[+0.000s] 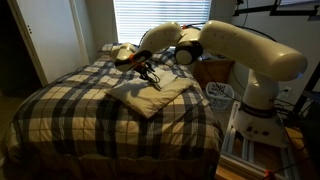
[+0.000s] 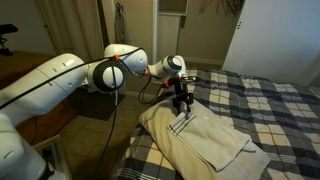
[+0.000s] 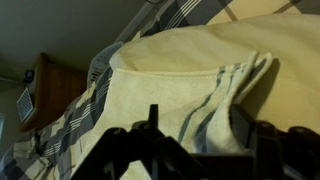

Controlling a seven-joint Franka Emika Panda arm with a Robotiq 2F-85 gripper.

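Note:
The white cloth's striped fold (image 3: 238, 92) is close to one finger of the robot's gripper, so next the gripper should finish closing on the cloth's bunched fold (image 3: 210, 128) before it lifts.
A cream pillow (image 1: 160, 97) lies on the plaid bed, seen in both exterior views (image 2: 205, 148). On top of it is a white cloth with blue stripes (image 2: 188, 124), bunched into a ridge in the wrist view (image 3: 215, 85). My gripper (image 1: 152, 79) points down onto that cloth in both exterior views (image 2: 181, 112). In the wrist view the gripper (image 3: 197, 118) has its fingers apart, with the striped ridge lying between them, close to the right finger. The fingers do not look closed on the cloth.
The bed has a dark and cream plaid blanket (image 1: 80, 115) (image 2: 285, 100). A pillow (image 1: 112, 49) lies at the head. A wooden nightstand (image 1: 213, 70) and a white basket (image 1: 220, 92) stand beside the bed, near the robot base (image 1: 258, 105).

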